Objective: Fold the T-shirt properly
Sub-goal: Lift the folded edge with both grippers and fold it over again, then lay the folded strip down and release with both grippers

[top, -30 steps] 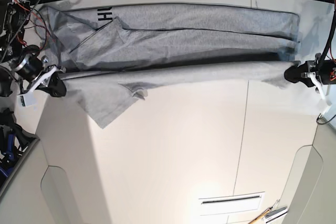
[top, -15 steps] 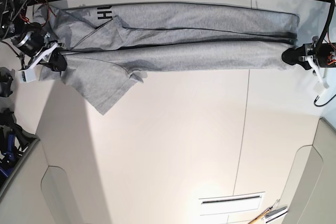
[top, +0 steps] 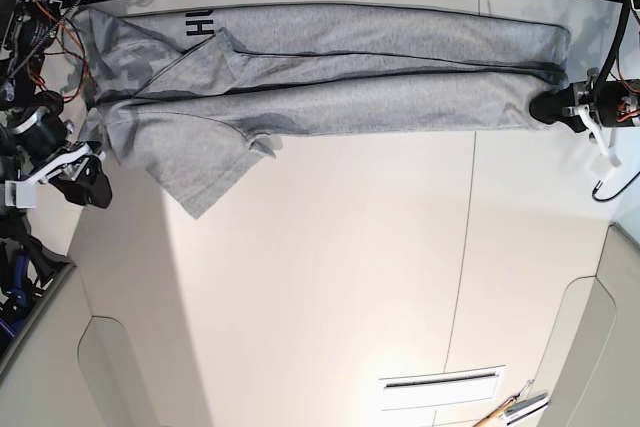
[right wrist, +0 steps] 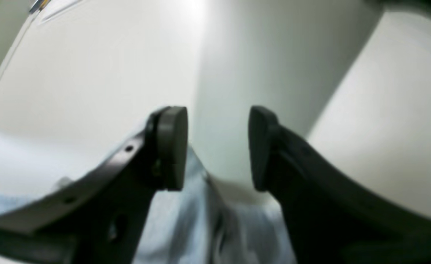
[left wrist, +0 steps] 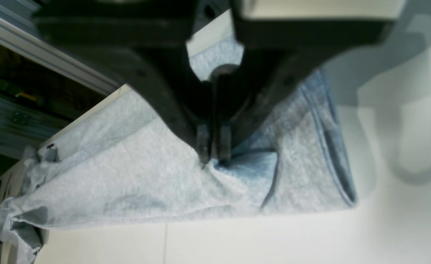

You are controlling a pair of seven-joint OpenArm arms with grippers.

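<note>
The sleeve (top: 203, 169) stands out clear of the folded body. So I should keep moving my open right gripper toward the sleeve tip (top: 197, 208) until its fingers close there.
The grey T-shirt (top: 350, 87) lies folded lengthwise along the table's far edge. Its black lettering (top: 200, 25) shows at the far left, and one sleeve (top: 200, 172) sticks out toward the front. My left gripper (top: 541, 107) is shut on the hem corner at the shirt's right end. In the left wrist view its fingertips (left wrist: 203, 146) pinch a bunched bit of the fabric (left wrist: 145, 183). My right gripper (top: 97, 179) is open and empty, just off the shirt's left end. In the right wrist view its pads (right wrist: 171, 146) stand apart above blurred fabric (right wrist: 197, 227).
The white table has a seam (top: 465, 247) running front to back and a slot (top: 440, 384) near the front edge. A wooden-handled tool (top: 510, 409) lies at the front right. Red and black cables (top: 40, 7) hang at the far left.
My right gripper has let go of the shirt's left end, opened and drawn back to the left front. The carried layer now lies flat. My left gripper stays shut on the hem.
</note>
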